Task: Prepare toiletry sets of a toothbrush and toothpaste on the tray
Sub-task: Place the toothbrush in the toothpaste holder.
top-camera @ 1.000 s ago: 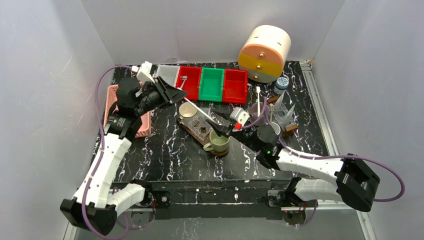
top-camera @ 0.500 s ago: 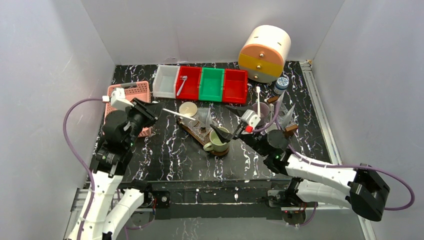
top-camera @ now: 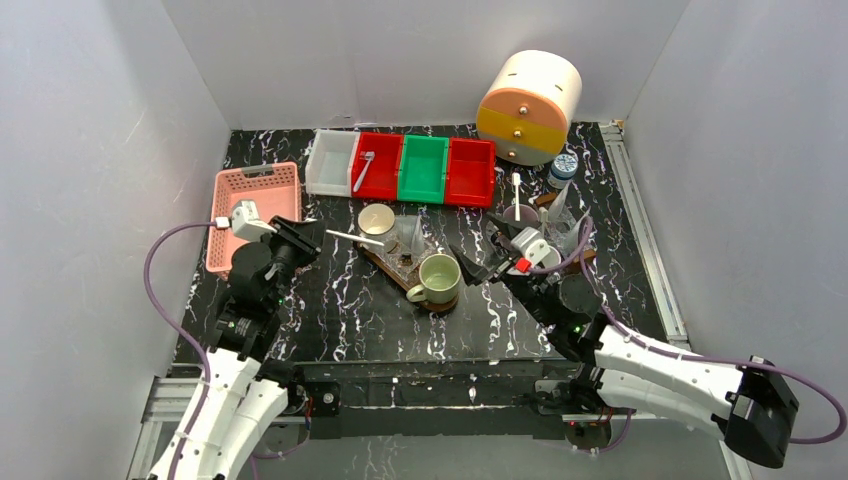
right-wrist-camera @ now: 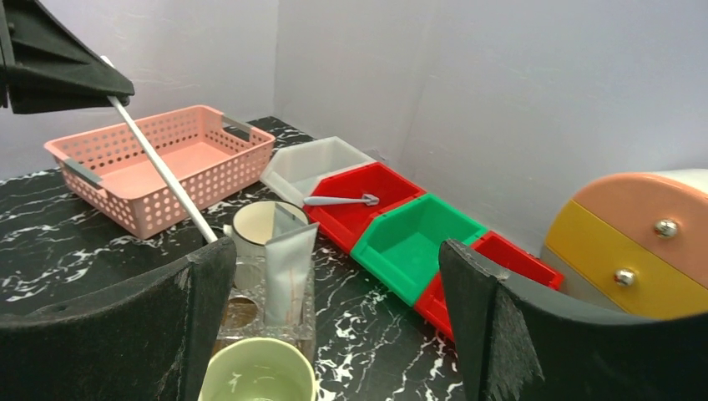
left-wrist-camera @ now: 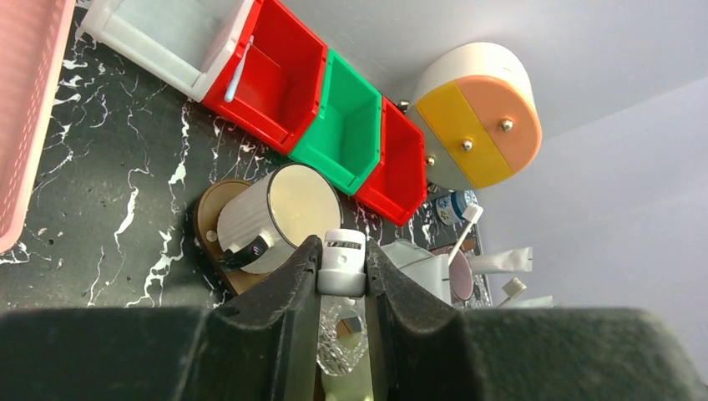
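Note:
The toothbrush's low end (top-camera: 380, 243) is hanging next to the white cup, short of the clear holder, so my left gripper needs to move in and let it down into the holder's hole (top-camera: 406, 260).
My left gripper (top-camera: 310, 234) (left-wrist-camera: 342, 252) is shut on a slim white toothbrush (top-camera: 352, 238) (left-wrist-camera: 343, 266) (right-wrist-camera: 163, 159), held left of the wooden tray (top-camera: 378, 258). The brush slants toward the white cup (top-camera: 377, 219) on the tray. A whitish toothpaste tube (top-camera: 408, 236) (right-wrist-camera: 288, 269) stands in a clear holder on the tray beside a green mug (top-camera: 438, 278) (right-wrist-camera: 260, 372). My right gripper (top-camera: 488, 260) (right-wrist-camera: 334, 322) hangs open just right of the mug, nothing between its fingers.
White, red and green bins (top-camera: 422, 168) line the back; a razor (top-camera: 364, 166) lies in one. A pink basket (top-camera: 256, 203) sits far left, a round drawer unit (top-camera: 530, 105) back right. A cup (top-camera: 520, 215) holding a brush, and tubes (top-camera: 572, 232), crowd the right.
The left arm has drawn back toward the near left, carrying the toothbrush. The right gripper has opened wide and backed off to the right of the green mug.

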`<state>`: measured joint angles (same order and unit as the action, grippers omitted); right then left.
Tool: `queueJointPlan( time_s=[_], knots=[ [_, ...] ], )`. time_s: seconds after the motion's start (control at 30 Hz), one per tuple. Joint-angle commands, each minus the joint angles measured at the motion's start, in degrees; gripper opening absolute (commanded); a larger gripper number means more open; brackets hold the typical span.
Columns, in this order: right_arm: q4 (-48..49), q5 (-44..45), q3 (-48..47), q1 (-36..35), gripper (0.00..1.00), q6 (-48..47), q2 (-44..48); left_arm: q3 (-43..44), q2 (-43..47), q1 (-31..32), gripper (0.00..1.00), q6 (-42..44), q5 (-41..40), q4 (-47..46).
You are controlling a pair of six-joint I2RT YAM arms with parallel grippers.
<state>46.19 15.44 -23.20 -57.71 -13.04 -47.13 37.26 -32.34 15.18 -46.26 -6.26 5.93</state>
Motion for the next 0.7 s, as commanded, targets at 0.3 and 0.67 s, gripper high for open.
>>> queueJointPlan(
  time_s=[0.3,0.67],
  knots=[
    [-0.01,7.07,3.38,0.28,0.99,-2.07,4.67,-10.96,0.86,1.51,0.0,3.64,-1.29,-20.09],
    [0.52,6.91,3.25,0.23,0.99,-2.08,2.57,-13.97,-0.78,15.61,0.0,11.57,-12.48,-25.67]
  ],
)
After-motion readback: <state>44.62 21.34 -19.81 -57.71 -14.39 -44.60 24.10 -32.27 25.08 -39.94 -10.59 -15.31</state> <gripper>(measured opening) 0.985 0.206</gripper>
